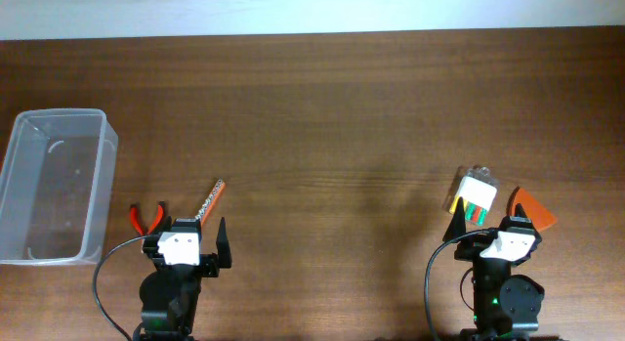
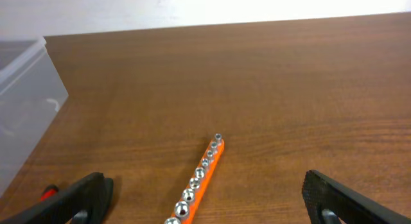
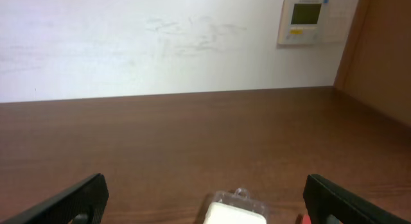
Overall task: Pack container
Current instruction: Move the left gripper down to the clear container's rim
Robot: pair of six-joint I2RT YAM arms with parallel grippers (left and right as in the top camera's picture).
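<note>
The clear plastic container (image 1: 57, 185) is out of reach for the robot's right gripper, so the left gripper should grab its near side (image 1: 41, 260) and pull it toward the middle before packing.
The clear plastic container (image 1: 54, 185) stands open at the far left of the table; its corner shows in the left wrist view (image 2: 26, 95). An orange socket rail with several silver sockets (image 1: 211, 201) lies in front of my left gripper (image 1: 187, 241), and in the left wrist view the rail (image 2: 198, 182) runs between the wide-open jaws (image 2: 202, 201). Red-handled pliers (image 1: 146, 217) lie just left of that gripper. My right gripper (image 1: 488, 229) is open and empty behind a white packaged item in a clear blister (image 1: 474, 194), seen low in the right wrist view (image 3: 234, 213).
An orange wedge-shaped piece (image 1: 533, 210) lies right of the white package. A white wall with a thermostat (image 3: 303, 20) stands beyond the table's far edge. Wooden panelling rises at the right of the right wrist view.
</note>
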